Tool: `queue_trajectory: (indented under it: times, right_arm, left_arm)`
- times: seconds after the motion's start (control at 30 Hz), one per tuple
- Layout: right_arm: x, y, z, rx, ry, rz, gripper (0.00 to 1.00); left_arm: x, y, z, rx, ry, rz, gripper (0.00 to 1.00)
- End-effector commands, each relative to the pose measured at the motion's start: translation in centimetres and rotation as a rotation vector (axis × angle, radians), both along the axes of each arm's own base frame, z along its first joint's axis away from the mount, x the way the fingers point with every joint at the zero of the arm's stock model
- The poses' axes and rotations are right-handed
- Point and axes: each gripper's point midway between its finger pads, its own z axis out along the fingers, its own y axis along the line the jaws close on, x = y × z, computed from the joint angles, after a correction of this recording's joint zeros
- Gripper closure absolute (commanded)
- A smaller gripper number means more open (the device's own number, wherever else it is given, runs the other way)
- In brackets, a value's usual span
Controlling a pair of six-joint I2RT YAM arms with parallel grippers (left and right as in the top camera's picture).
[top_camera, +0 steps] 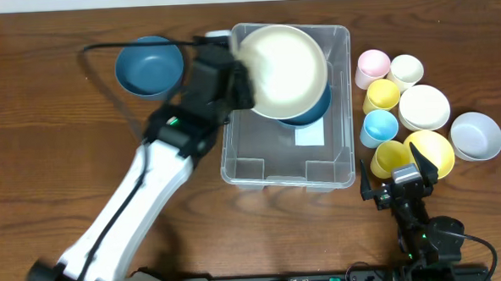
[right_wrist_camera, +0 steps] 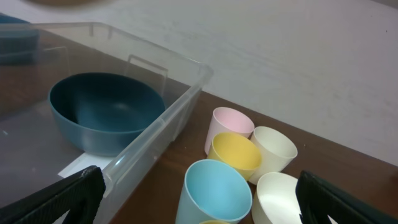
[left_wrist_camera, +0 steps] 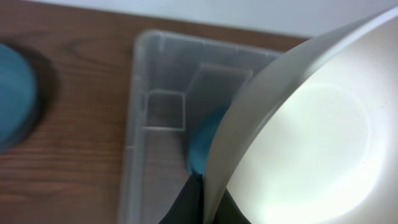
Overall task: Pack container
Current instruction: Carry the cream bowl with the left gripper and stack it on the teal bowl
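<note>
The cream bowl (top_camera: 281,71) is hanging with its open side up over the dark blue bowl in the container (top_camera: 311,111). My left gripper should move the cream bowl down next until it sits inside the dark blue bowl.
The clear plastic container (top_camera: 234,150) stands mid-table with a dark blue bowl (top_camera: 315,110) inside near its middle; the bowl also shows in the right wrist view (right_wrist_camera: 102,109). My left gripper (top_camera: 237,69) is shut on the rim of a cream bowl (top_camera: 283,70) and holds it tilted above the container's far half. In the left wrist view the fingers (left_wrist_camera: 204,202) pinch that bowl's rim (left_wrist_camera: 305,137) over the container (left_wrist_camera: 140,124). My right gripper (top_camera: 400,178) is open and empty near the front right, beside the cups.
Another dark blue bowl (top_camera: 149,66) sits on the table left of the container. Right of the container stand pink (top_camera: 373,65), cream (top_camera: 407,69), yellow (top_camera: 381,93) and light blue (top_camera: 379,127) cups, plus white (top_camera: 424,107), yellow (top_camera: 431,152) and grey-white (top_camera: 476,136) bowls.
</note>
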Motion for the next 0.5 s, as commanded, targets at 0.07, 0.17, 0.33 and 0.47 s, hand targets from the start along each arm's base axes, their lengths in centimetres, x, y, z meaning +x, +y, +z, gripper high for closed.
queue_trajectory:
  times: [0.07,0.17,0.33,0.47]
  right_arm:
    - [0.0,0.0,-0.1,0.017,0.004,0.002,0.01]
    - [0.0,0.0,-0.1,0.017,0.004,0.002,0.01]
    - [0.0,0.0,-0.1,0.017,0.004,0.002,0.01]
    - [0.0,0.0,-0.1,0.017,0.004,0.002,0.01]
  left_arm:
    - [3.1,-2.2,-1.5,0.025,0.012,0.007,0.94]
    - [4.4,-3.0,-3.1,0.031,0.023,0.007,0.94]
    - [5.2,-3.6,-5.5,0.049,0.045,0.002,0.94]
    - [5.4,-3.7,-6.4,0.072,0.052,-0.013,0.94]
